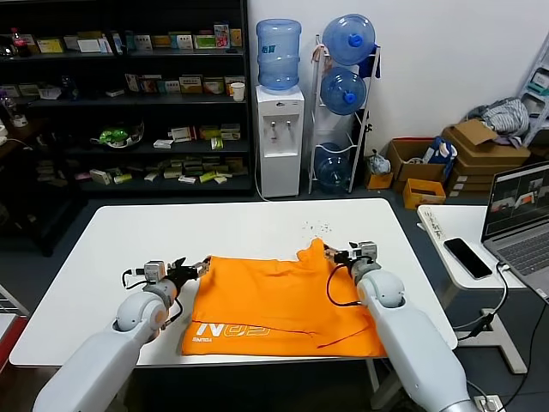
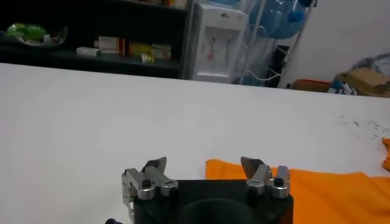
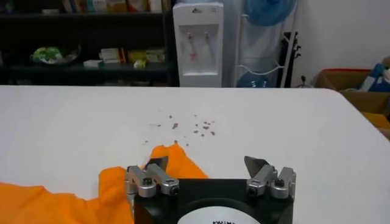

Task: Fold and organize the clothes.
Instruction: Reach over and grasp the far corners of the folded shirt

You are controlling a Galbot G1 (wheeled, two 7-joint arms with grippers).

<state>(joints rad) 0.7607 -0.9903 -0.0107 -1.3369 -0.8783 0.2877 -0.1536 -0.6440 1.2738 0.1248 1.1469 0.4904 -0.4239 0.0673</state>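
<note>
The T-shirt's far corner is bunching into a limp peak (image 1: 315,250), so I expect the orange T-shirt (image 1: 270,296) will fold over and hide the white lettering when I pull it nearer.
The orange T-shirt (image 1: 279,300) lies folded on the white table (image 1: 257,227), white lettering showing along its near left edge. My left gripper (image 1: 196,268) is open at the shirt's far left corner; in the left wrist view (image 2: 204,165) the orange cloth (image 2: 304,189) shows between its fingers and runs on past the right one. My right gripper (image 1: 341,254) is open at the shirt's far right corner, where a peak of cloth stands up. In the right wrist view (image 3: 207,163) that peak (image 3: 173,161) lies beside one finger, not gripped.
A phone (image 1: 467,257) and a laptop (image 1: 521,215) sit on a side table at the right. A water dispenser (image 1: 280,137), shelves (image 1: 120,94) and cardboard boxes (image 1: 480,159) stand behind. Small dark specks (image 3: 192,126) lie on the table beyond the shirt.
</note>
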